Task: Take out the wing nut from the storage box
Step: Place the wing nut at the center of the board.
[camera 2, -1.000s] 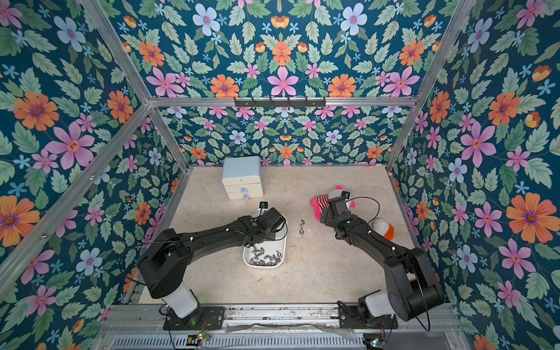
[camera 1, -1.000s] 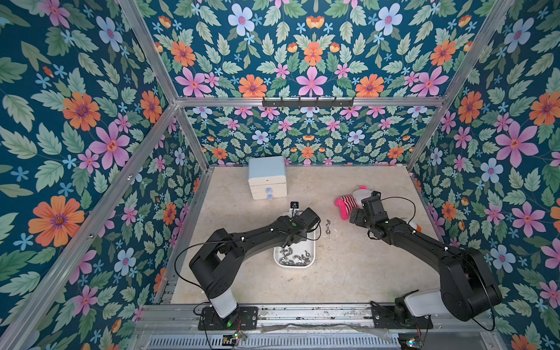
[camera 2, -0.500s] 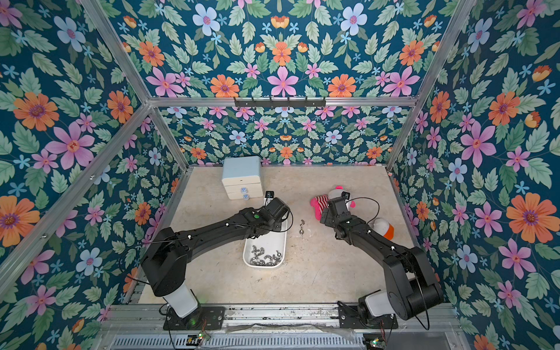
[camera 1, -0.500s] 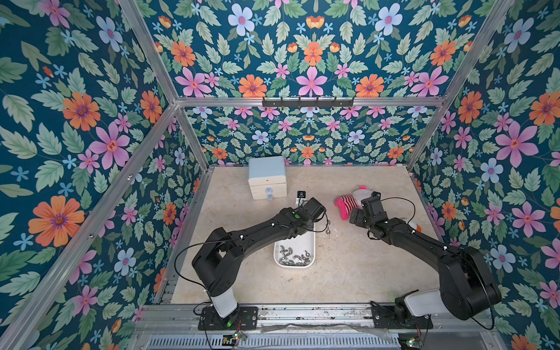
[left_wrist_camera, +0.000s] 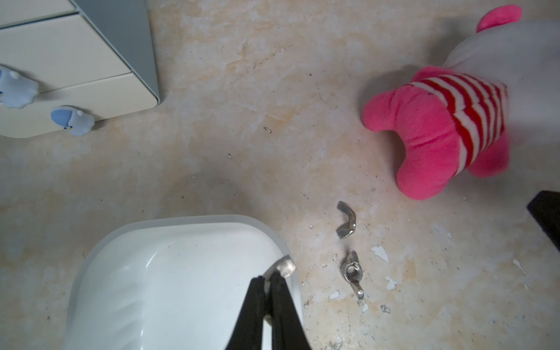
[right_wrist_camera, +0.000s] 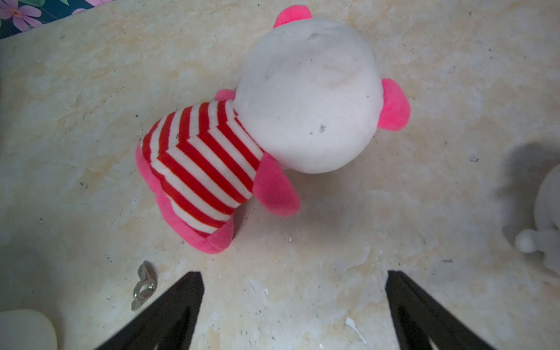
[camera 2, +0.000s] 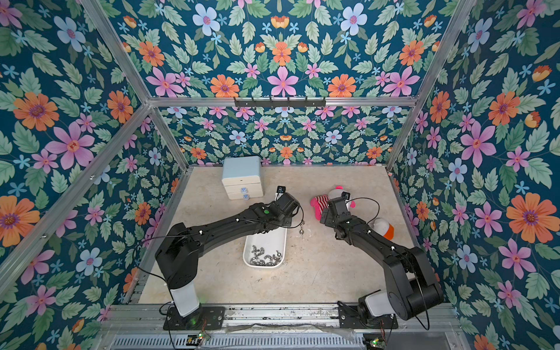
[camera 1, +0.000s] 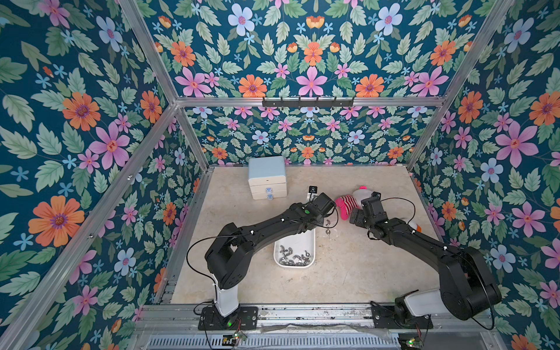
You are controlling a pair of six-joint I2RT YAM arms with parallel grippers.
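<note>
My left gripper should keep going with the held wing nut [left_wrist_camera: 284,266] above the storage box's rim to the open spot [left_wrist_camera: 315,202] beside the loose wing nuts and let go there.
The storage box [camera 1: 298,242] is a shallow white tub mid-table, with several metal wing nuts [camera 1: 292,259] heaped at its near end. In the left wrist view my left gripper [left_wrist_camera: 268,280] is shut on a wing nut [left_wrist_camera: 285,266], pinched by one wing, above the tub's far right corner [left_wrist_camera: 194,218]. Two more wing nuts [left_wrist_camera: 345,224] [left_wrist_camera: 351,272] lie on the table just right of the tub, showing in both top views [camera 1: 327,228] [camera 2: 301,228]. My right gripper [right_wrist_camera: 292,291] hangs open over bare table beside them, holding nothing.
A pink-and-white plush toy [camera 1: 348,204] in a striped shirt lies just beyond the right gripper. A pale-blue-topped mini chest of drawers [camera 1: 267,177] stands at the back left. A white-and-orange object [camera 2: 383,227] sits behind the right arm. Flowered walls enclose the table.
My left arm has swung back and to the right, from over the tub's middle to its far right corner. The right arm has stayed put.
</note>
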